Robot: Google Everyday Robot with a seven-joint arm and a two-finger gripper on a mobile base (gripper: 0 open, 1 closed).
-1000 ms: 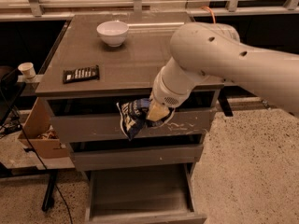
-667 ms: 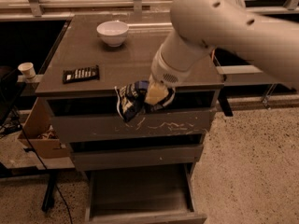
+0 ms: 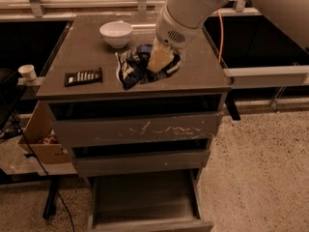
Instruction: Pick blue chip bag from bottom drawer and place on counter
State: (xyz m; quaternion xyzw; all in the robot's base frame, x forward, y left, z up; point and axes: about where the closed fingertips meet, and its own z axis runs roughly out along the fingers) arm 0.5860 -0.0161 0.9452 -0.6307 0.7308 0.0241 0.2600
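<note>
I keep lowering my gripper while the blue chip bag is over open counter, clear of the white bowl and black packet, and let go once the bag rests there.
The blue chip bag is a crumpled dark-blue foil bag with white lettering. It is over the middle of the counter, in my gripper. The gripper is shut on the bag's right side, and my white arm reaches down from the upper right. I cannot tell whether the bag touches the counter top. The bottom drawer stands pulled open below, and its grey floor is bare.
A white bowl sits at the back of the counter, just left of the bag. A flat black packet with white stripes lies at the counter's left. The upper drawer has a scratched front. A cardboard box stands on the left.
The gripper has lifted the bag from in front of the upper drawer up and back, over the counter top.
</note>
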